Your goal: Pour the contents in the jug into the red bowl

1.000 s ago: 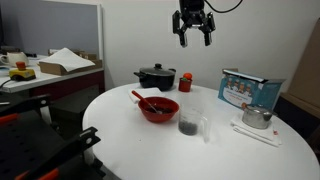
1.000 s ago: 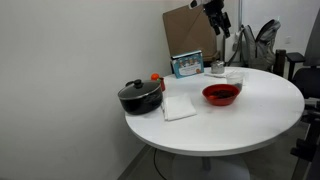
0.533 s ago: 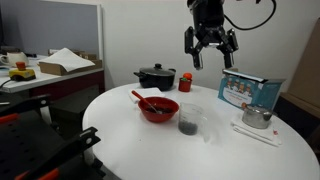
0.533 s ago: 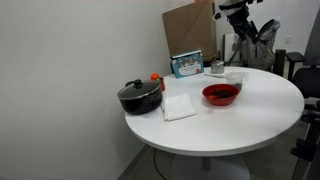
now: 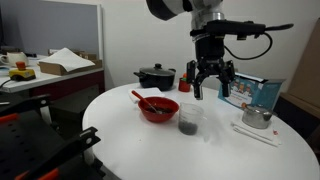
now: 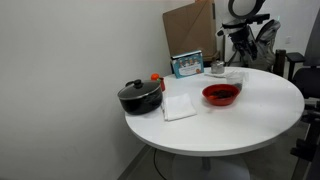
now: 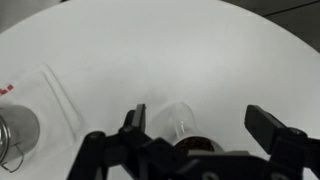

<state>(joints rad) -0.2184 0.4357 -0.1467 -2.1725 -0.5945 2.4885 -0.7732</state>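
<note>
The dark contents (image 5: 188, 127) are in a shallow layer at the bottom, so the clear jug (image 5: 191, 117) should end up empty when I pour into the red bowl.
The clear jug (image 5: 190, 122) stands on the white round table (image 5: 120, 135), just beside the red bowl (image 5: 158, 108); dark contents (image 5: 188, 127) show through its wall. The bowl holds a red utensil (image 5: 139, 97). My gripper (image 5: 210, 86) hangs open and empty above and slightly behind the jug. In both exterior views the gripper (image 6: 237, 42) is above the jug (image 6: 236, 76). In the wrist view the jug (image 7: 183, 122) with its dark contents (image 7: 200, 146) lies between the spread fingers (image 7: 133, 118), below the gripper (image 7: 200, 125).
A black lidded pot (image 5: 155, 76) and a small red cup (image 5: 185, 80) stand behind the bowl. A small steel pot (image 5: 257, 116) on a white napkin and a blue box (image 5: 248, 90) stand near the jug. A white cloth (image 6: 178, 106) lies by the black pot (image 6: 139, 96).
The gripper has come down from high above the table and moved over the jug, staying open. The jug and bowl have not moved.
</note>
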